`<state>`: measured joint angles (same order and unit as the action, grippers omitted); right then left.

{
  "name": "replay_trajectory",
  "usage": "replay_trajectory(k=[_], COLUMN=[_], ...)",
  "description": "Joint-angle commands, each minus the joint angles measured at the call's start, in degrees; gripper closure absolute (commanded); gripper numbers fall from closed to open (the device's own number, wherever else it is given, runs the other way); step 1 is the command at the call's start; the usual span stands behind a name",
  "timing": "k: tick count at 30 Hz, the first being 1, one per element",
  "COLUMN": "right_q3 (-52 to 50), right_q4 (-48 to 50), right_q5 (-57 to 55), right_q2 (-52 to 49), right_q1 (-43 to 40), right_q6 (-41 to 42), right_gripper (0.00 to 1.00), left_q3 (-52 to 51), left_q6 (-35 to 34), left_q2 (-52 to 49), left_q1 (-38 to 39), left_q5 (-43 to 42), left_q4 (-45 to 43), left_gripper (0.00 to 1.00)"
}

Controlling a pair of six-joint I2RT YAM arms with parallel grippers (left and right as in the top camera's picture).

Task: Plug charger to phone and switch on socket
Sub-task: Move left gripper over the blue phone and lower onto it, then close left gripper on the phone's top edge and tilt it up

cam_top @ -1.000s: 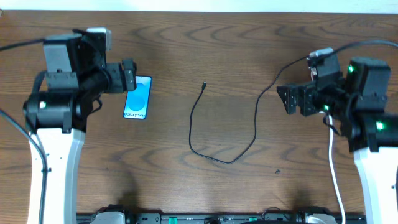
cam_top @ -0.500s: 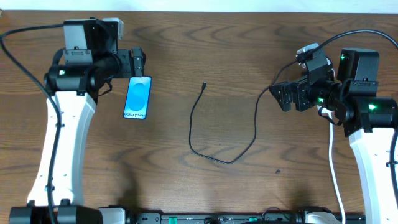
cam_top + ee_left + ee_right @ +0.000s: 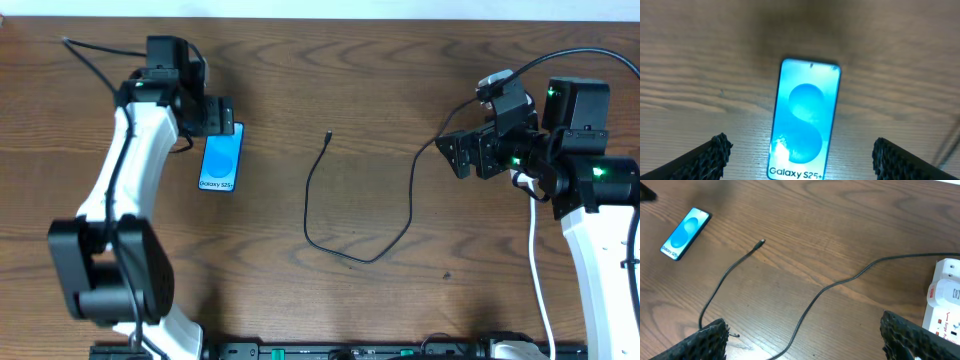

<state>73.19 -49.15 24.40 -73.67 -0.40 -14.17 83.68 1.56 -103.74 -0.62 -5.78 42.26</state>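
My left gripper's open fingers are on either side of the phone's long edges (image 3: 834,117), and the lettered end (image 3: 217,184) is free, so I should keep moving down until they can close on both edges.
The phone (image 3: 222,158) lies flat on the table at the left, its blue screen facing up. It fills the middle of the left wrist view (image 3: 805,117). My left gripper (image 3: 214,112) hovers over the phone's far end, open and empty (image 3: 801,145), with a finger on either side. The charger cable (image 3: 345,250) loops across the table's middle, and its plug tip (image 3: 329,135) lies free. My right gripper (image 3: 458,156) is open and empty (image 3: 805,325) above the cable (image 3: 830,287). The socket (image 3: 945,295) shows only at the right edge of the right wrist view.
The socket's white cord (image 3: 536,265) runs down the right side toward the front edge. The wooden table (image 3: 330,60) ends at a pale strip along the far edge. The right wrist view also shows the phone (image 3: 686,233) and the plug tip (image 3: 761,242).
My left arm has stretched out toward the far side, and its gripper now sits over the phone's far end. My right arm shifted slightly at first, then held still.
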Motion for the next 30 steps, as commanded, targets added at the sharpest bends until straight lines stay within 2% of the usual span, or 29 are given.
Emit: replay_trajectory(k=[1, 15, 22, 30], right_q3=[1.3, 1.3, 1.3, 1.3], right_q4=[-0.4, -0.8, -0.8, -0.8], right_q5=[-0.3, -0.3, -0.3, -0.3], right_q2=[-0.3, -3.9, -4.2, -4.3], right_q1=[0.5, 0.5, 0.5, 0.5], right_q6=[-0.6, 0.4, 0.4, 0.4], right_gripper=[0.06, 0.05, 0.04, 0.04], left_q3=[0.8, 0.6, 0.5, -3.4], left_q6=[-0.3, -2.8, -2.9, -2.7], left_q2=[-3.4, -12.7, -13.1, -13.2], left_q1=[0.7, 2.4, 2.4, 3.0], left_q5=[1.1, 2.5, 3.9, 3.7], left_q4=[1.0, 1.9, 1.3, -3.6], left_gripper=[0.08, 0.09, 0.09, 0.09])
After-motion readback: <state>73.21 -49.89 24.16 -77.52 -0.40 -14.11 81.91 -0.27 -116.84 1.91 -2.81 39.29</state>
